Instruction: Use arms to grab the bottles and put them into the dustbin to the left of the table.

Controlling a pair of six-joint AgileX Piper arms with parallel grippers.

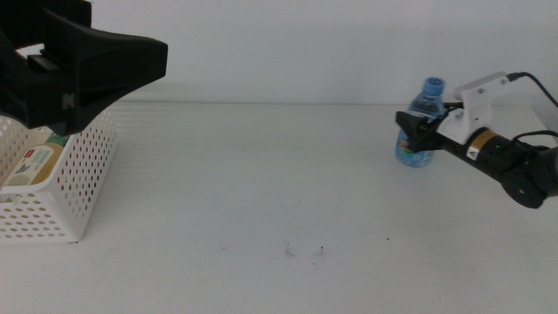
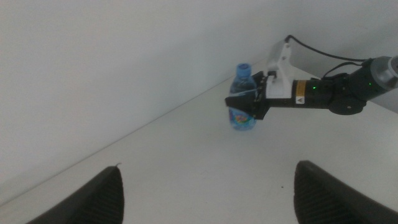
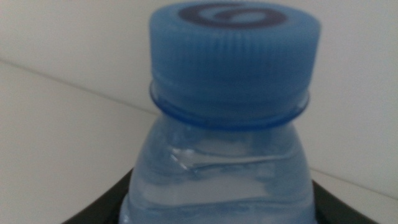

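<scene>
The clear water bottle (image 1: 425, 106) is upright in the ends of my right gripper's fingers, and the table's middle (image 1: 255, 179) is open. I should keep carrying the bottle there until it stands, then let go.
The clear water bottle (image 1: 422, 122) with a blue cap is held upright in the air over the right of the white table (image 1: 261, 174). My right gripper (image 1: 417, 133) comes in from the right and is shut on its body, as the left wrist view (image 2: 247, 103) also shows. The right wrist view shows the bottle (image 3: 230, 93) close up, with a dark jaw against each side. The yellow tea bottle (image 1: 33, 164) lies inside the white perforated basket (image 1: 78, 183) at the left. My left gripper (image 1: 96, 65) hangs above the basket, open and empty (image 2: 206, 168).
A pale wall runs behind the table's far edge. A few tiny dark specks (image 1: 289, 252) mark the tabletop near the front middle. The right arm's black cable (image 1: 536, 87) loops behind its white bracket.
</scene>
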